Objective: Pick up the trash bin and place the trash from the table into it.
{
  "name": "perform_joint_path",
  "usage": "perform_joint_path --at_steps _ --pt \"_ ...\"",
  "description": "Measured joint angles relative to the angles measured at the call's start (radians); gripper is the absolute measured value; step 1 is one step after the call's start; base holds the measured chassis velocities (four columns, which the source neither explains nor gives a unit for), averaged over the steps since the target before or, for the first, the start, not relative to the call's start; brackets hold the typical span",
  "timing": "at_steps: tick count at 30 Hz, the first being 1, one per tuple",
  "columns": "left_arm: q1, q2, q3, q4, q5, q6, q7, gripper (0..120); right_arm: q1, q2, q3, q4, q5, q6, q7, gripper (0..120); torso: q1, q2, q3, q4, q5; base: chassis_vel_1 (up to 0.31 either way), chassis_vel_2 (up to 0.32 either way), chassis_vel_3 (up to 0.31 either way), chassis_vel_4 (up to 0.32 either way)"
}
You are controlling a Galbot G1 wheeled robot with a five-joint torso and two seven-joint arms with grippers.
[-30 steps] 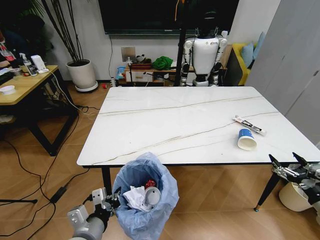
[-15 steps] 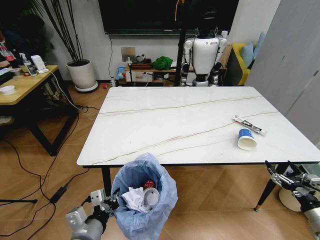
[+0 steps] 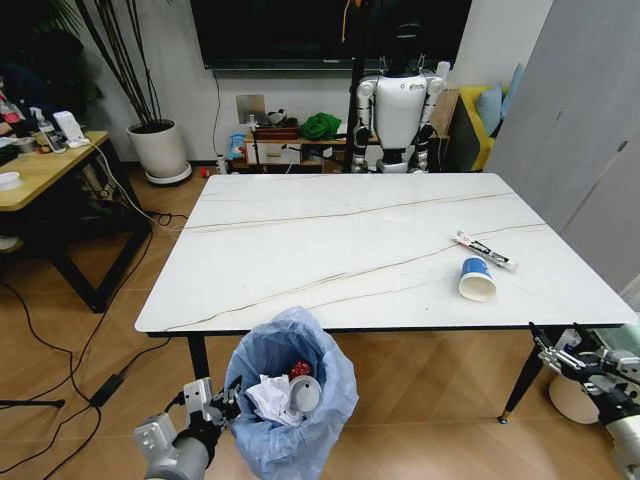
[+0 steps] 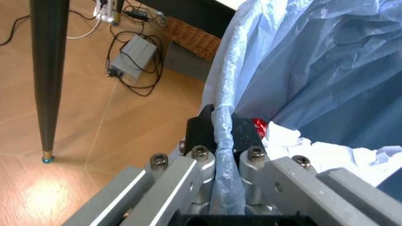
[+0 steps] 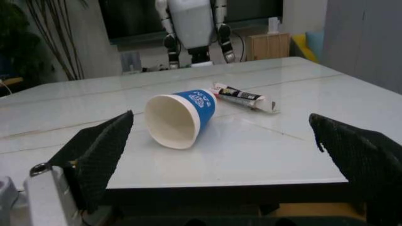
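The blue paper cup [image 3: 477, 279] should come up empty when the robot lifts it by its rim, since clean marble [image 3: 478, 312] shows in front of the cup's opening.
The trash bin [image 3: 290, 395], lined with a light-blue bag, stands off the table's front edge and holds white tissues, a red wrapper and a white disc. My left gripper [image 3: 222, 398] is shut on its rim; the left wrist view shows the bag's edge [image 4: 225, 117] pinched between the fingers [image 4: 199, 129]. On the marble table [image 3: 330, 240] a blue paper cup [image 3: 476, 280] lies on its side beside a thin white tube [image 3: 483, 250]. My right gripper [image 3: 560, 347] is open just below the front right corner, facing the cup [image 5: 180, 118] and the tube [image 5: 245, 98].
A yellow wooden desk [image 3: 40, 165] and a white plant pot [image 3: 160, 150] stand at the left. A white humanoid robot [image 3: 398, 110] stands behind the table. Cables [image 3: 100, 385] cross the floor. A black table leg [image 4: 49, 70] is close to the bin.
The whole head view has shifted, so the camera moved. My right gripper has dropped lower beside the table's corner. The left gripper still holds the bin's rim.
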Motion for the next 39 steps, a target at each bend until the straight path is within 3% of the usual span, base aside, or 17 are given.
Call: perform_joint_path --at_steps 39 --pt "0.019 0.007 0.014 -0.003 0.008 0.001 -0.003 0 0.003 -0.027 -0.035 0.009 -0.023 0.014 -0.003 100 0.000 0.000 0.000 -0.0001 0.0000 -0.063 -0.058 0.061 0.058"
